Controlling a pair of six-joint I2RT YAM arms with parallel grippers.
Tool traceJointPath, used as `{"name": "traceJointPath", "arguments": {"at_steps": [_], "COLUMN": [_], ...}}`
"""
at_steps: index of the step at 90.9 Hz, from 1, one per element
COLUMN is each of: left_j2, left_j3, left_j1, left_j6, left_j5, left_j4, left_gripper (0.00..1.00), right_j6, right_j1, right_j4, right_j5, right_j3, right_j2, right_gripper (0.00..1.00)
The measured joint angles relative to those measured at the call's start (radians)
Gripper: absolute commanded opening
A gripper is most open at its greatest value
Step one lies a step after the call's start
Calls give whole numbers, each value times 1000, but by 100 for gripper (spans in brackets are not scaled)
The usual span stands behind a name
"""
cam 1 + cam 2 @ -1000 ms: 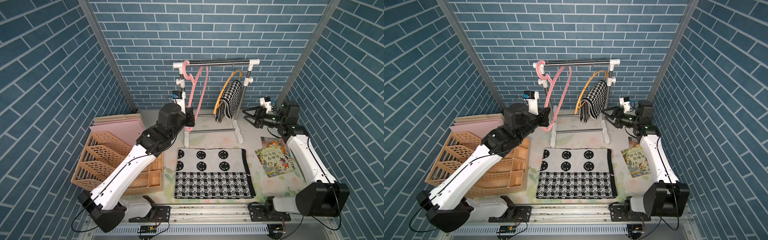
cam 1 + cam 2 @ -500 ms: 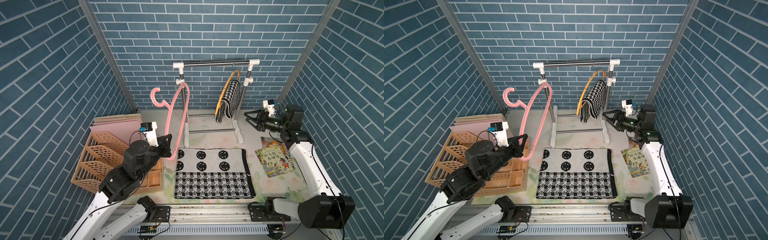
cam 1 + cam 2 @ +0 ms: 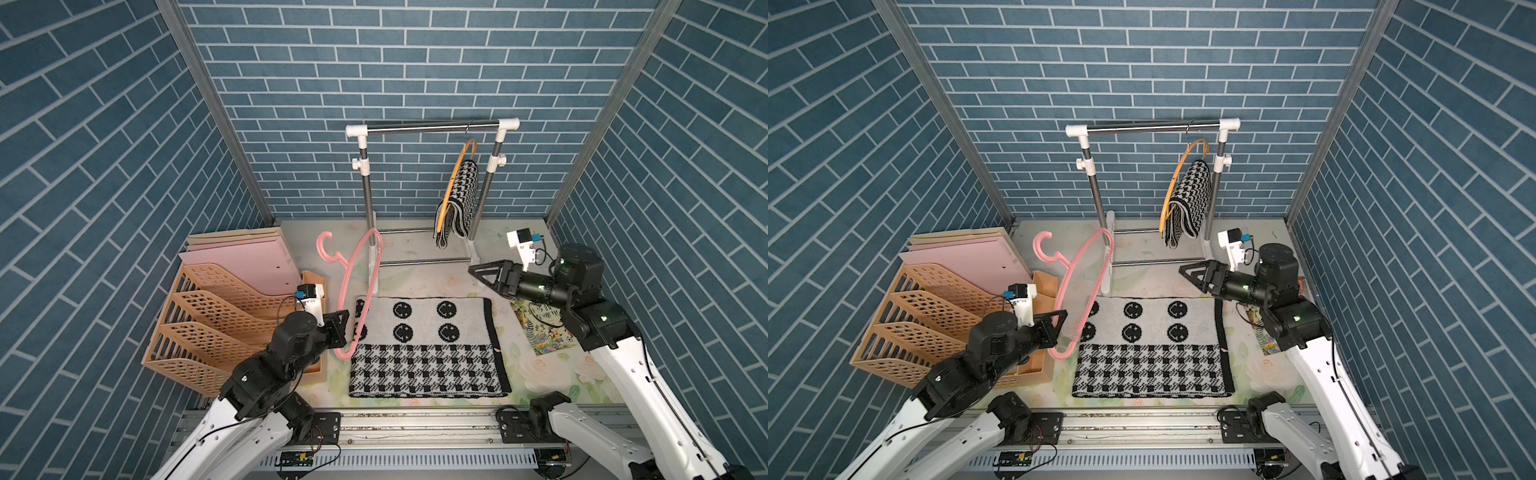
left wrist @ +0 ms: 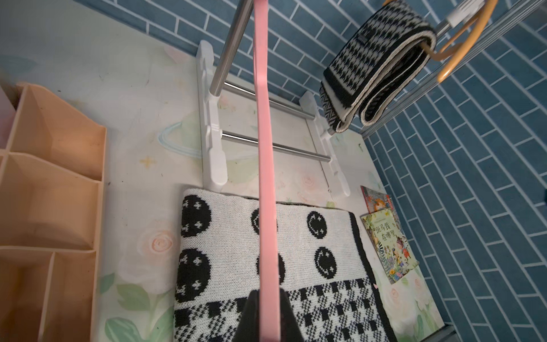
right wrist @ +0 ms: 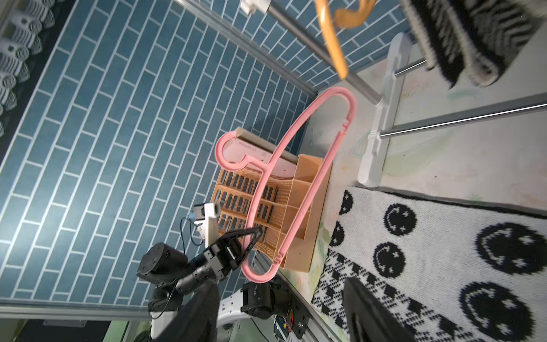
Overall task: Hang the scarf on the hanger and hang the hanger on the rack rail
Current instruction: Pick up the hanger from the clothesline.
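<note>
My left gripper is to bring the pink hanger (image 3: pixel 359 289) across, and my empty right gripper will take it by the hook, since the left one needs to be free to handle the scarf's end (image 3: pixel 360 371).
The black-and-white scarf (image 3: pixel 424 345) (image 3: pixel 1150 345) with smiley faces lies flat on the table. My left gripper (image 3: pixel 340 332) (image 3: pixel 1059 324) is shut on the lower end of the pink hanger (image 3: pixel 357 286) (image 3: pixel 1084 286), which stands tilted over the scarf's left edge with its hook up. In the left wrist view the hanger's (image 4: pixel 265 148) bar runs between the jaws of that gripper (image 4: pixel 268 299), above the scarf (image 4: pixel 231 242). My right gripper (image 3: pixel 478 274) (image 3: pixel 1187 272) hovers open and empty beyond the scarf's far right corner. It faces the hanger (image 5: pixel 296 183).
A clothes rack (image 3: pixel 432 126) stands at the back with a houndstooth scarf on an orange hanger (image 3: pixel 459 203). A peach file organizer (image 3: pixel 208 328) fills the left side. A picture book (image 3: pixel 540 328) lies under the right arm.
The left arm took the pink hanger off the rack rail and drew it back and down to the scarf's left edge. The right gripper came forward and lower, staying open.
</note>
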Motion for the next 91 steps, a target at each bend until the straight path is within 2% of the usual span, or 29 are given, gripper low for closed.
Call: {"name": "traceJointPath", "arguments": {"at_steps": [18,26,36,50,65,75,91], "left_j2": [46,91,185,337,480,547,637], "left_j3": [-34,-35,-35,-31,19,62,129], "left_j1": [-105,-195,-332,-495,-608,-655,-721], "left_j6": [-13,-21,-33,-47,-64,-76,-116], "left_j5": [-45,-101,-194,-337,-483,-562,-679], "left_j4": [59,90,128,153,153,151,113], "left_gripper": [0,0,0,0,0,0,0], "right_j6": [21,19,17,3,-27,-31,-35], "right_j1": [292,406,492,526,525,524,513], "right_j4": [21,22,19,-44,-160,-218,-343], "right_j5": [190,274,354,454,562,587,612], "right_j3": [-13,38,135,324,559,583,530], "right_j2": [87,211,368,507,567,566,566], "right_gripper": [70,70,73,75,75,75,73]}}
